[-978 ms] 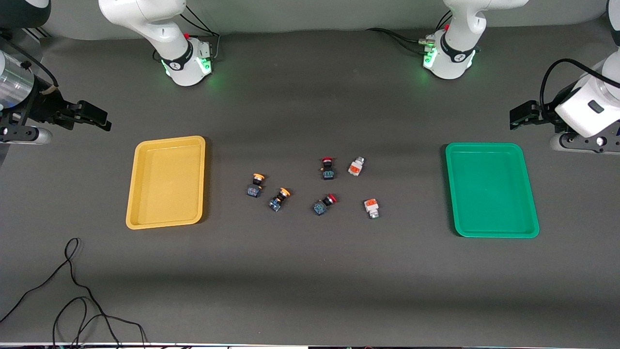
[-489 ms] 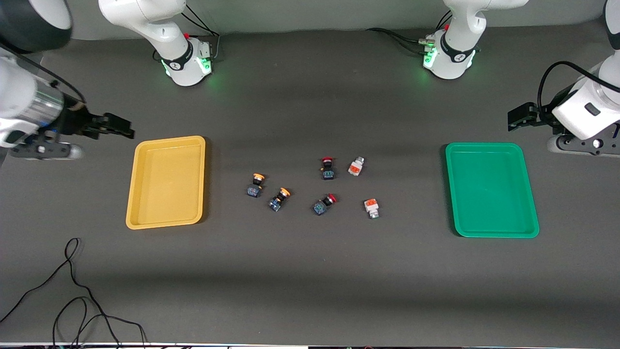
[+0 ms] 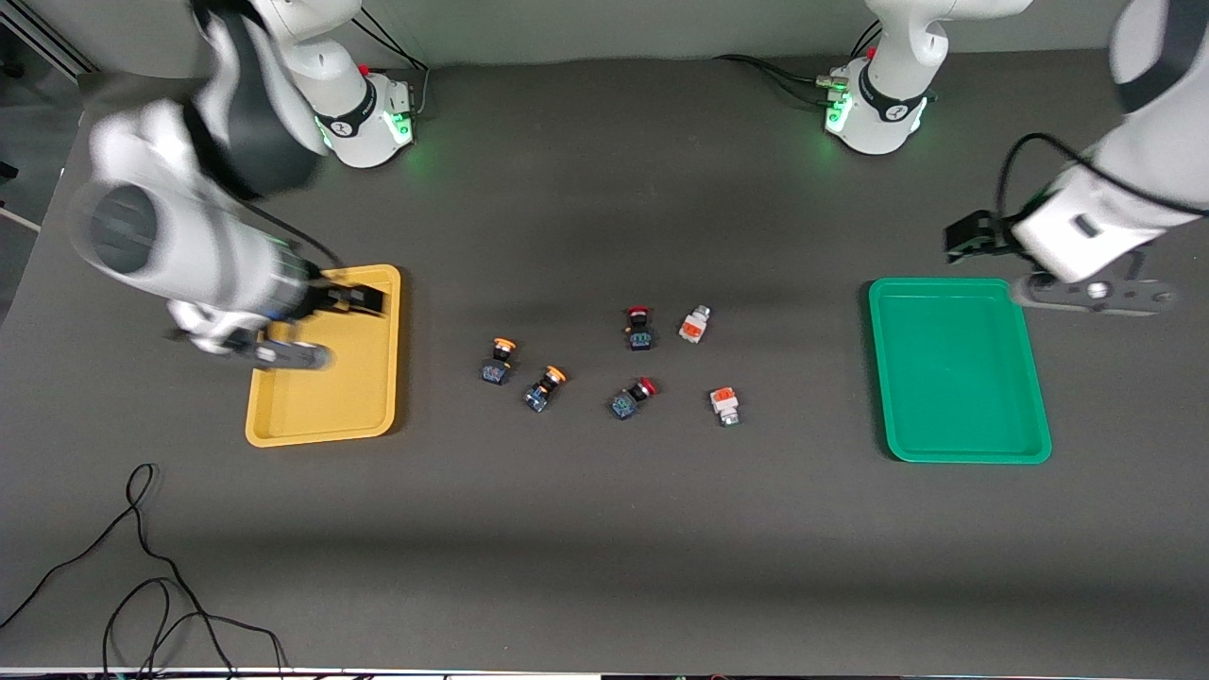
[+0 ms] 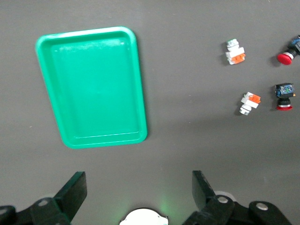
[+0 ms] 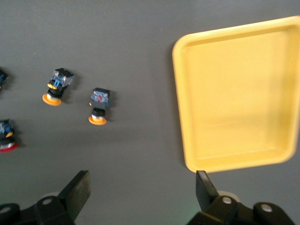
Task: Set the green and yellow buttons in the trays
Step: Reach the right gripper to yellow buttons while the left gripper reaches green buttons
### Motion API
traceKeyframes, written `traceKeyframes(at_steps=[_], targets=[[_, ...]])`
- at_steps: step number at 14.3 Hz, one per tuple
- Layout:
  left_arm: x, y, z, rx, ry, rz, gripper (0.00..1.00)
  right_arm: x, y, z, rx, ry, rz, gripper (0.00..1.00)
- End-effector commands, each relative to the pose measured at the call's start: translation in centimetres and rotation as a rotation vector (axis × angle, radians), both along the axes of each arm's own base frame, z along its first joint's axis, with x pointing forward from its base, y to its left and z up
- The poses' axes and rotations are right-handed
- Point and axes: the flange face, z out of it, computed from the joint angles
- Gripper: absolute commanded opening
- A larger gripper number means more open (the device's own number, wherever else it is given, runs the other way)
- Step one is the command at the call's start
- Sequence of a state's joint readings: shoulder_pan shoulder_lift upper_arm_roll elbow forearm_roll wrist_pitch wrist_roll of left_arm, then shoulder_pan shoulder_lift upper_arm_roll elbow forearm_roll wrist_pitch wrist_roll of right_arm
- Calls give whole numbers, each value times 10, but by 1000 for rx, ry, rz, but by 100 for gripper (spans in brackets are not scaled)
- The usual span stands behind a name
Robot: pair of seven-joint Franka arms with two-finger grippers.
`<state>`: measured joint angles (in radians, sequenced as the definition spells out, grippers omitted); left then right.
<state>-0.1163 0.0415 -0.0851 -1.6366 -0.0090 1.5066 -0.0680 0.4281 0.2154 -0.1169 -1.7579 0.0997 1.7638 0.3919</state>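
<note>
The robot's right gripper should keep moving toward the yellow-capped button [image 3: 498,362] nearest the yellow tray until its fingers are on both sides of the black neck [image 3: 501,353], because the button lies free with its sides facing the fingers.
Two yellow-capped buttons [image 3: 498,362] [image 3: 545,387] lie mid-table, toward the yellow tray [image 3: 331,401]. Two white-grey buttons with orange sections [image 3: 694,324] [image 3: 724,405] lie toward the green tray [image 3: 959,378]. Both trays hold nothing. My right gripper [image 3: 357,299] is open and empty, up over the yellow tray's edge. Its wrist view shows the yellow tray [image 5: 234,93], both yellow-capped buttons [image 5: 56,86] [image 5: 99,107] and my right gripper [image 5: 143,180]. My left gripper [image 3: 963,236] is open and empty, up over the table beside the green tray. Its wrist view shows the green tray [image 4: 93,89], both white-grey buttons [image 4: 234,52] [image 4: 250,102] and my left gripper [image 4: 138,180].
Two red-capped black-blue switches [image 3: 639,328] [image 3: 631,399] lie between the yellow-capped and white-grey buttons. A loose black cable [image 3: 142,567] lies near the front camera at the right arm's end. The arm bases [image 3: 364,113] [image 3: 874,113] stand along the table's edge farthest from the front camera.
My right arm has swung in from off the table's end to over the yellow tray. My left gripper has shifted a little toward the green tray. The buttons have not moved.
</note>
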Motion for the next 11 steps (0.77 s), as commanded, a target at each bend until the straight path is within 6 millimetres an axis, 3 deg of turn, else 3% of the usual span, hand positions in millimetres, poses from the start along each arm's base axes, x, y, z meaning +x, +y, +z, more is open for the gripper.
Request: traceKeyframes(at_steps=[1,4,6,8,11], targets=[[-13,-48,-19,-19,-8,-2,100,-2,41,-61,-6,1,-89,100],[-37,-126,-55,-14,-45,17,100,-8,89,-136,1,-37,-138,100],[-57,-192,-80,-16,-81,40,100,-16,114,-180,-9,-45,-115,100],[-73,-245,-105,-19,-105,-18,100,-25,124,-217,-25,-61,-126,100],[-87,-282,-123,-38,-134,-93,100,-39,119,-248,-31,-80,-121,100]])
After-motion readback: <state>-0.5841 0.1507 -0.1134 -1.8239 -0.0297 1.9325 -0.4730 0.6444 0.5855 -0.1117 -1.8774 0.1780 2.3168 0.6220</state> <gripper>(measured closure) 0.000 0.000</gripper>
